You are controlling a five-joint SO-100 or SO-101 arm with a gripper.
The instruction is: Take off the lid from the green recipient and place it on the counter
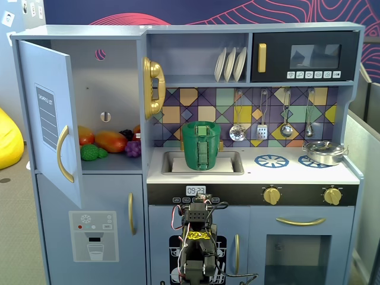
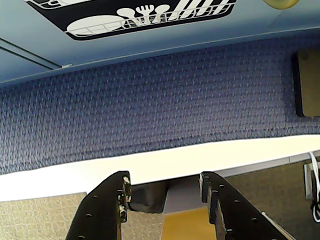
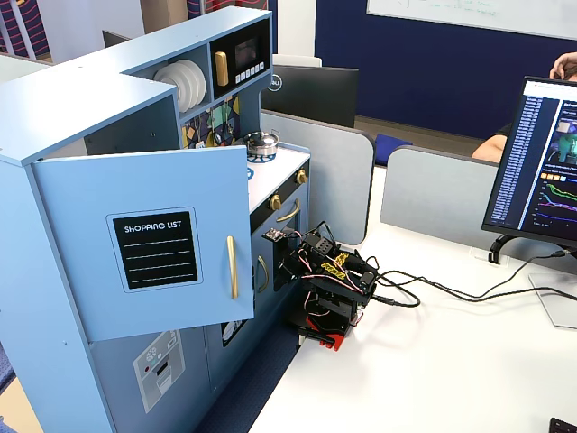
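My gripper will lift the lid [image 1: 202, 130] free in one piece and leave the pot standing, because the green lid's edge rests on the pot's rim [image 1: 186, 126].
In a fixed view the dark-green pot [image 1: 202, 148] stands upright in the recessed sink [image 1: 231, 164] of the white counter [image 1: 297, 170]. Its ribbed strap handle faces the camera. The green lid [image 1: 202, 125] sits on the pot, lighter handle up. My arm [image 1: 199, 237] is folded low in front of the oven panel, just below the counter. It also shows in a fixed view [image 3: 329, 281], resting on the white table. In the wrist view my gripper [image 2: 165, 187] is open and empty, facing blue carpet and the table edge. The pot and lid are hidden in that side view.
A silver pan [image 1: 325, 152] sits on the right burner ring and shows in a fixed view [image 3: 261, 142]. The fridge door [image 1: 50, 119] hangs open at the left, toy food [image 1: 110, 142] inside. Utensils [image 1: 261, 122] hang behind the counter. A monitor [image 3: 541, 167] and cables [image 3: 451, 293] stand on the table.
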